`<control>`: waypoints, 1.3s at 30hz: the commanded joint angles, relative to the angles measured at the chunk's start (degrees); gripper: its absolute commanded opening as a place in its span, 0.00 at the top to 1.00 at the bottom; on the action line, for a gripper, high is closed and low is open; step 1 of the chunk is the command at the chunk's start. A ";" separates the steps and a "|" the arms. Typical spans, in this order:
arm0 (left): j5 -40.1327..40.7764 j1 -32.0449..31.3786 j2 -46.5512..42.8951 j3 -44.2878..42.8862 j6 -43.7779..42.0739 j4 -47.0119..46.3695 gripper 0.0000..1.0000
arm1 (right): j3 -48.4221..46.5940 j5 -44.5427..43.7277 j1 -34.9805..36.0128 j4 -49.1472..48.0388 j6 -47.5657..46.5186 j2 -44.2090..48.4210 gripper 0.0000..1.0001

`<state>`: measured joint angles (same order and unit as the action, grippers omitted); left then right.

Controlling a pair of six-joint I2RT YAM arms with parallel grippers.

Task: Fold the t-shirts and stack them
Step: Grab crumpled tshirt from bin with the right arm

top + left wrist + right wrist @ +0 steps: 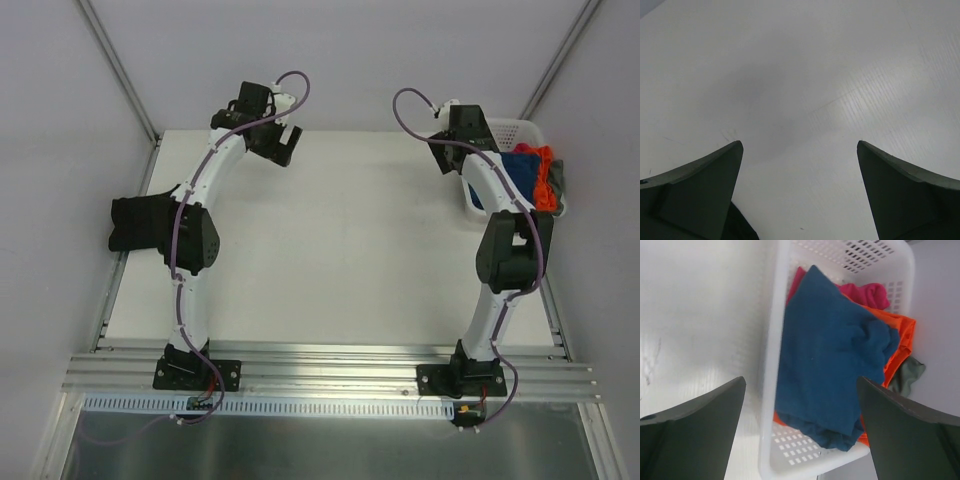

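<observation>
Orange peeks out point(778, 419) beyond opposite edges of the blue t-shirt. I should expect the orange one point(546, 180) to be spread across the basket underneath.
The t-shirts lie heaped in a white basket point(771, 365) at the table's far right. A blue t-shirt point(830, 365) lies on top, over an orange one point(897, 332). A pink one point(865, 292) is at the far end, and a grey one point(910, 372) hangs over the right rim. My right gripper point(801, 380) hovers open above the basket's near left rim and the blue shirt point(515, 165), holding nothing. My left gripper point(800, 145) stands open over bare table at the far left point(283, 140).
A black mass point(138, 222) sits at the table's left edge beside the left arm's elbow; I cannot tell whether it is cloth. White walls close in the table point(350, 240) at the back and on both sides. The basket point(520, 130) stands against the right wall.
</observation>
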<state>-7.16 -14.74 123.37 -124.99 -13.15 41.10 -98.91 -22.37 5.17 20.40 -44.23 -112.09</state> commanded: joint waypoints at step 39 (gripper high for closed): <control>8.83 -8.90 3.63 -0.09 -3.91 0.12 0.06 | -14.11 12.00 -16.42 4.38 16.81 -11.93 0.96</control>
<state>0.64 -22.94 127.37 -124.25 -18.17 41.12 -110.67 -12.51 -13.15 23.62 -27.57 -126.74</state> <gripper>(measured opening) 0.939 0.074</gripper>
